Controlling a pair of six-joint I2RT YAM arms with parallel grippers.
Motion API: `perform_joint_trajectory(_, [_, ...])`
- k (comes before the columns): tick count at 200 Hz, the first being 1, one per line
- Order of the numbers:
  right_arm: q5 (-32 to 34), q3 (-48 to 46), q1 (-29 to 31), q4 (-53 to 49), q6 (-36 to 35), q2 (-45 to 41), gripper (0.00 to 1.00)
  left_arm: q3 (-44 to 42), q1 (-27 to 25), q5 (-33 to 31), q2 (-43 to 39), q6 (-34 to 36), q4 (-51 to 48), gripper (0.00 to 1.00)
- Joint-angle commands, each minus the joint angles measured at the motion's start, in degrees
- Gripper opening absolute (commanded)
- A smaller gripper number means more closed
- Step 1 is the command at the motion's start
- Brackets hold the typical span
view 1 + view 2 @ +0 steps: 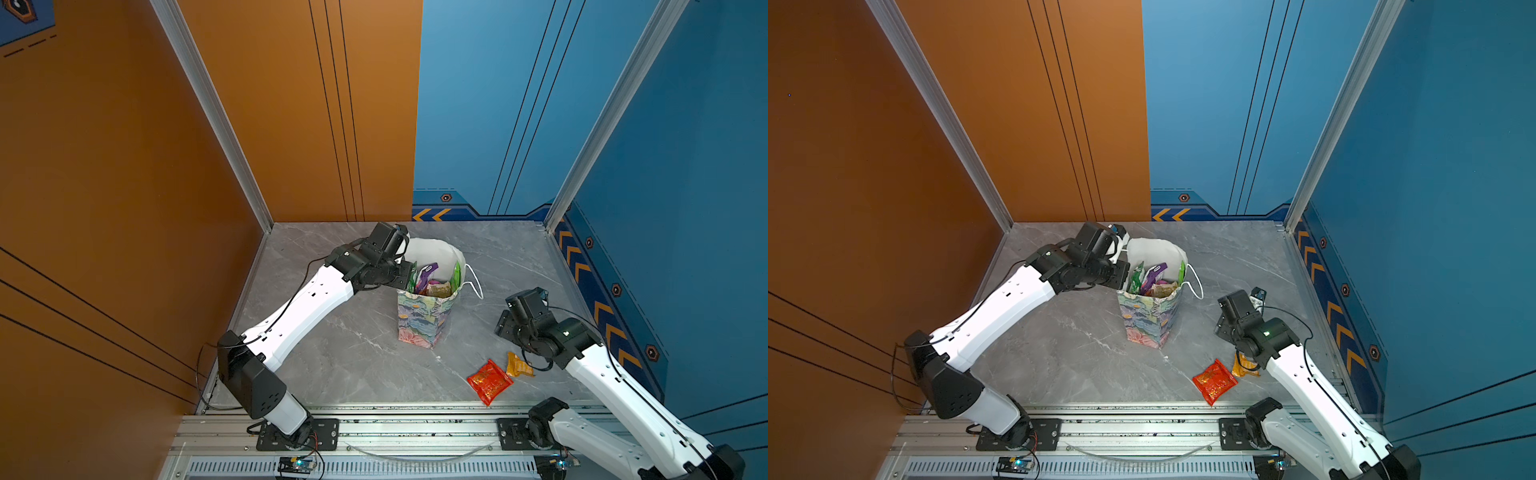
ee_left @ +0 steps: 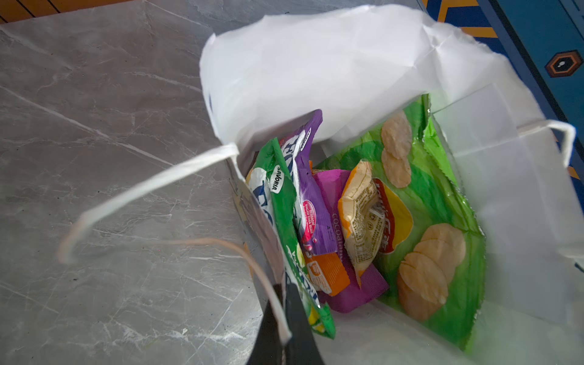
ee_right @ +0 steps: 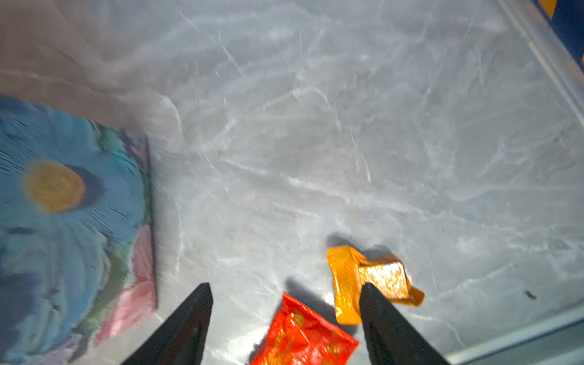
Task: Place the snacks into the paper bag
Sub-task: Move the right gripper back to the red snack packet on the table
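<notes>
The red packet (image 1: 488,380) is in line with my open fingers, so my right gripper keeps going down toward the red packet's corner (image 1: 487,398) near the rail and closes there.
The floral paper bag (image 1: 424,320) (image 1: 1148,320) stands upright mid-table, its white inside (image 2: 347,63) open to the left wrist view. My left gripper (image 1: 409,276) (image 2: 286,294) is shut on the bag's left rim beside a cord handle (image 2: 142,192). Several snacks stand inside: a green Lay's packet (image 2: 436,202), a purple packet (image 2: 311,196), a green packet (image 2: 284,215), a tan one (image 2: 360,215) and an orange one (image 2: 328,271). A red packet (image 1: 489,381) (image 3: 300,335) and an orange packet (image 1: 518,365) (image 3: 363,278) lie on the table. My right gripper (image 3: 286,286) hangs open above them, holding nothing.
The grey marble table (image 1: 353,353) is walled by orange panels on the left and blue panels behind and on the right. An aluminium rail (image 1: 415,432) with both arm bases runs along the front edge, close to the red packet.
</notes>
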Motion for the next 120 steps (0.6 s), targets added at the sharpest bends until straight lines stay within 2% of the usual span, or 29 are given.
perform_joint_trajectory(1, [-2.7, -3.3, 3.1, -7.0, 6.7, -0.9, 0.76, -0.2, 0.6, 1.8, -0.5, -0.4, 1.9, 0.00])
perform_joint_trajectory(56, [-13.3, -15.7, 11.1, -3.0, 22.4, -5.1, 0.76, -0.2, 1.3, 2.4, -0.4, -0.5, 1.9, 0.00])
perform_joint_trajectory(120, [-17.7, -26.8, 17.1, 4.0, 37.3, -13.4, 0.75, -0.1, 2.3, 4.1, -0.1, -1.3, 2.0, 0.01])
